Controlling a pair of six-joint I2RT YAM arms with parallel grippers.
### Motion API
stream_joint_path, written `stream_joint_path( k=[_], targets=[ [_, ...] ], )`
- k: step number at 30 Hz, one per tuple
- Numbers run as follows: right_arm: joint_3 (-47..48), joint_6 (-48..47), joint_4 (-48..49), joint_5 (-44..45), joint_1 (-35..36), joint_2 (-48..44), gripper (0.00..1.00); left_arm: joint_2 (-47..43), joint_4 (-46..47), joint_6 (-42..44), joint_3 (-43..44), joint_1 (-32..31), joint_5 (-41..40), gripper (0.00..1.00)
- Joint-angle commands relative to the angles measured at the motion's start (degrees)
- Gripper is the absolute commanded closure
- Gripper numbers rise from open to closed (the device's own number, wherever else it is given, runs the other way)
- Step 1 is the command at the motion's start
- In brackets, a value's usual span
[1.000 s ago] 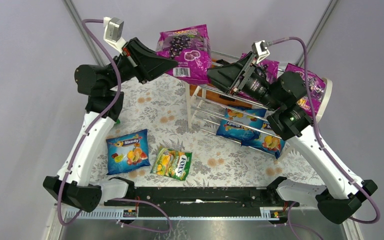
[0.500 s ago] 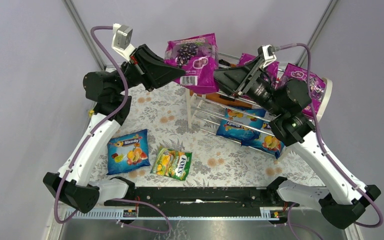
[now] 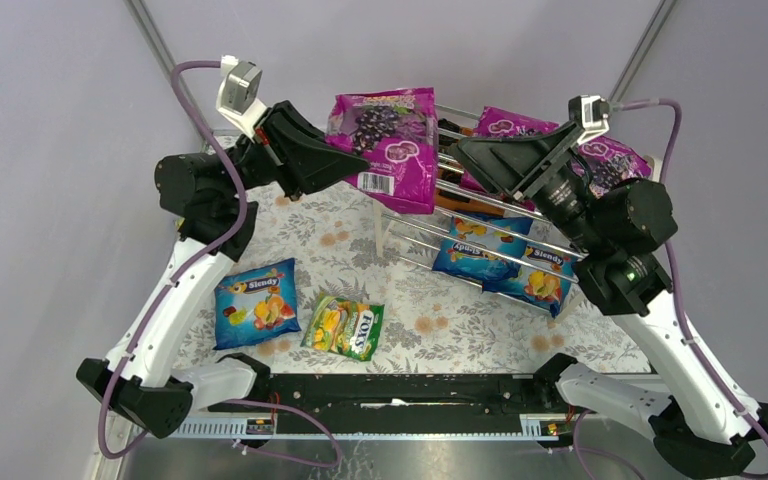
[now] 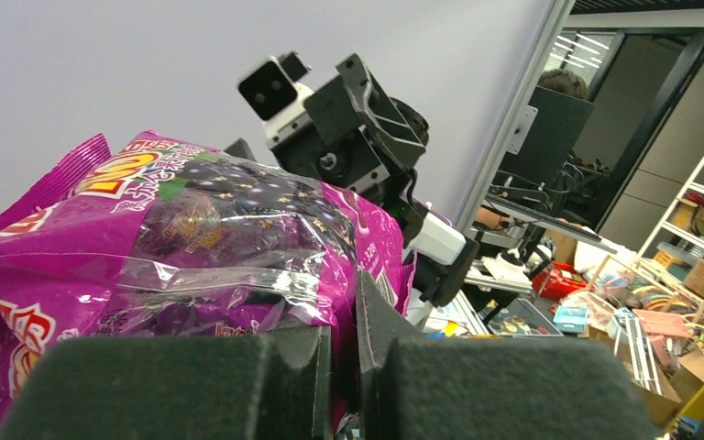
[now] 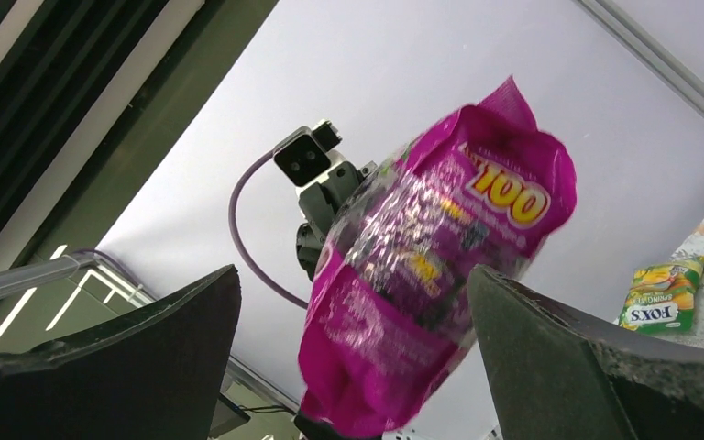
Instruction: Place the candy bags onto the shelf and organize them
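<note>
The magenta bag (image 5: 431, 261) has loose creases below the thin seal (image 5: 511, 103), so it will squeeze in and bulge past my right gripper when I carry it.
My left gripper (image 3: 345, 162) is shut on the lower left edge of a magenta "100" grape bag (image 3: 385, 148) and holds it in the air over the left end of the shelf (image 3: 378, 215). In the left wrist view the bag (image 4: 192, 238) is pinched between the pads of the left gripper (image 4: 344, 367). My right gripper (image 3: 472, 160) is open and empty just right of the bag, above the top tier. In the right wrist view the bag (image 5: 440, 247) hangs between the wide-apart fingers of the right gripper (image 5: 353, 275), touching neither. Two magenta bags (image 3: 508, 125) (image 3: 615, 160) lie on the top tier.
Two blue Slendy bags (image 3: 475, 250) (image 3: 540, 285) lie on a lower tier. A blue Slendy bag (image 3: 253, 303) and a green-yellow FOX'S bag (image 3: 345, 328) lie on the flowered cloth left of the shelf. The shelf's right white end panel (image 3: 652, 185) stands behind my right arm.
The left gripper has carried the magenta bag right, over the shelf's left end. The right gripper has drawn back to the right, away from the bag, and its arm has risen.
</note>
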Motion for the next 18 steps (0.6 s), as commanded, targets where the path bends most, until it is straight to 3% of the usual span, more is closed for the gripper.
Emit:
stream_joint_path(
  k=[1,18],
  targets=[
    [3.4,0.3,-2.4,-0.9,0.4,4.1,0.00,-0.3,6.7,0.7,2.4,-1.8,-0.9,1.00],
    [1.4,4.5,-6.9,-1.7,0.3,7.3,0.00,0.7,-2.1,11.4,6.7,-3.5,-0.9,1.00]
  ],
)
